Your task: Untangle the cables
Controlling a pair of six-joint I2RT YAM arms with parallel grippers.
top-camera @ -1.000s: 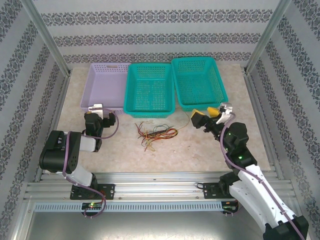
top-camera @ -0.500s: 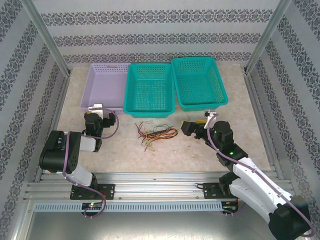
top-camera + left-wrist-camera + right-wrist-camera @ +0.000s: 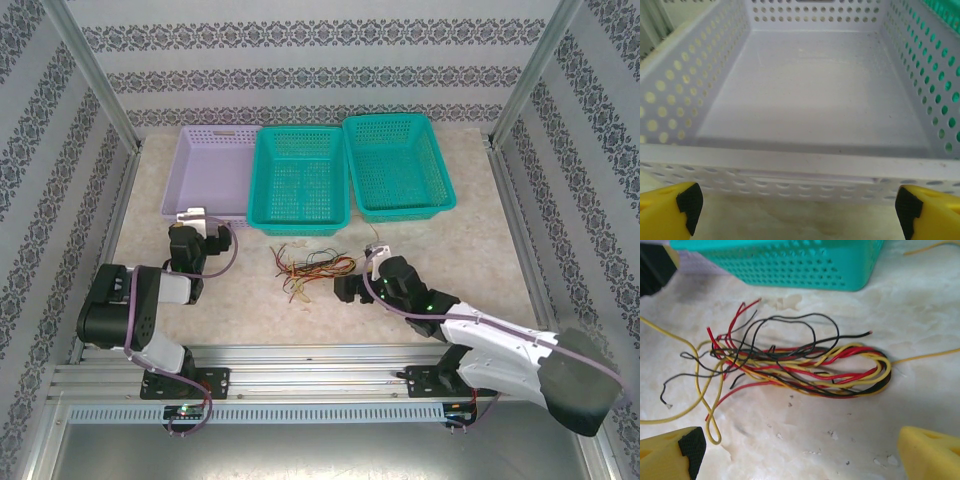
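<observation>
My left gripper faces the lilac basket, far from the cables' tangled ends, so it should come to those ends before my right gripper takes the looped cable end.
A tangled bundle of thin red, yellow and black cables lies on the table in front of the middle teal basket. In the right wrist view the cables sit just ahead of my right gripper, which is open, its yellow fingertips wide apart with nothing between them. From above, the right gripper is low over the table just right of the tangle. My left gripper is open and faces the near wall of the lilac basket, far from the cables.
Three baskets stand in a row at the back: the lilac basket, a teal basket and another teal basket. A loose yellow wire trails right of the bundle. Metal frame posts flank the table.
My right arm has swung left and down, from beside the right teal basket to the table just right of the tangle. The left arm and the cables have not moved.
</observation>
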